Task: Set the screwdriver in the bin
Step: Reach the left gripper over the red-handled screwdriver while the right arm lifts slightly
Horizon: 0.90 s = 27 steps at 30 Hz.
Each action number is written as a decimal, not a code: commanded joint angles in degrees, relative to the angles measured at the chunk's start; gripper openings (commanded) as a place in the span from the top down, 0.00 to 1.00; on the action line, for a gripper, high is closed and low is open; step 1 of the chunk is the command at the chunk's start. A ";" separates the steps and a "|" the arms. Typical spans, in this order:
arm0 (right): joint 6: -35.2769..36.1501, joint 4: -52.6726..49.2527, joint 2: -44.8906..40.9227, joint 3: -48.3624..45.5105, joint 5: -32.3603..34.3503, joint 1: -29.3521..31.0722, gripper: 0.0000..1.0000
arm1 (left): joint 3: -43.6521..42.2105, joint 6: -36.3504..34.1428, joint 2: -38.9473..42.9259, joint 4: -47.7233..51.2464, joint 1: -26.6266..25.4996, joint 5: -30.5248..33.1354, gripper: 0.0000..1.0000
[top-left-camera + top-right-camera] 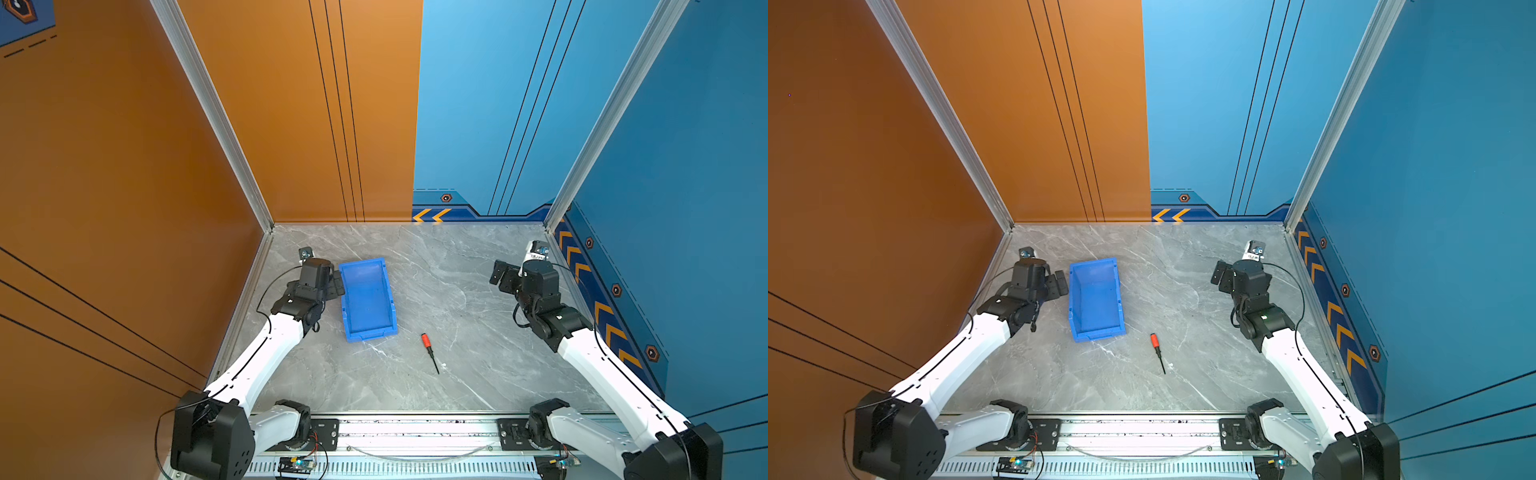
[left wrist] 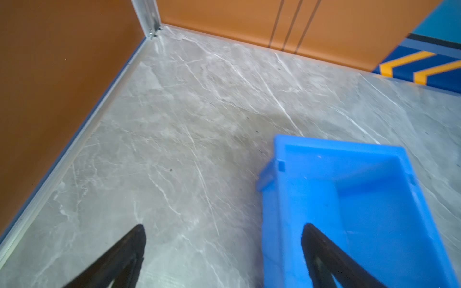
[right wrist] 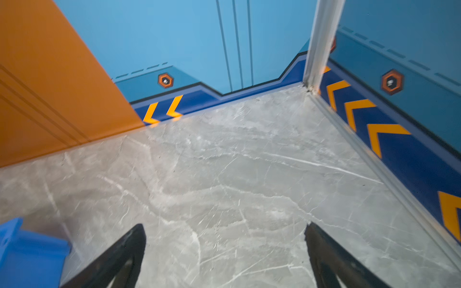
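Observation:
The screwdriver's orange-red handle (image 1: 425, 340) lies clear of the blue bin, so the robot's left gripper should keep going toward the handle until its open fingers are around it.
The screwdriver (image 1: 425, 343) (image 1: 1155, 342), with an orange-red handle and a thin black shaft, lies flat on the grey marble table just right of the bin's near end. The blue bin (image 1: 368, 299) (image 1: 1096, 299) stands open-topped and holds nothing. My left gripper (image 1: 336, 286) (image 1: 1059, 284) (image 2: 223, 229) is open at the bin's left wall. In the left wrist view one finger shows against the bin (image 2: 349, 199) inside and the other against the table. My right gripper (image 1: 500, 276) (image 1: 1221, 276) (image 3: 224, 228) is open over bare table, far from the screwdriver.
Orange and blue walls close the table on the left, back and right. An aluminium rail (image 1: 415, 432) with both arm bases runs along the front edge. A corner of the bin (image 3: 30, 251) shows in the right wrist view.

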State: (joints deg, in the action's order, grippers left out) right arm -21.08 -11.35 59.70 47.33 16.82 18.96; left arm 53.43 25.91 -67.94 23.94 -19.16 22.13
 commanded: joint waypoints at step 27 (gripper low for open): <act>-3.94 -18.54 -36.73 -18.54 -12.04 6.70 0.00 | 28.21 41.88 -34.27 23.31 -41.58 -4.91 0.23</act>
State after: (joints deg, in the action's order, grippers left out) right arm -22.55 -28.27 25.08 30.41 4.08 25.82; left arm 79.57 64.77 -99.90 45.87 -60.45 20.01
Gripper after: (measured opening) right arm 0.999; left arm 0.779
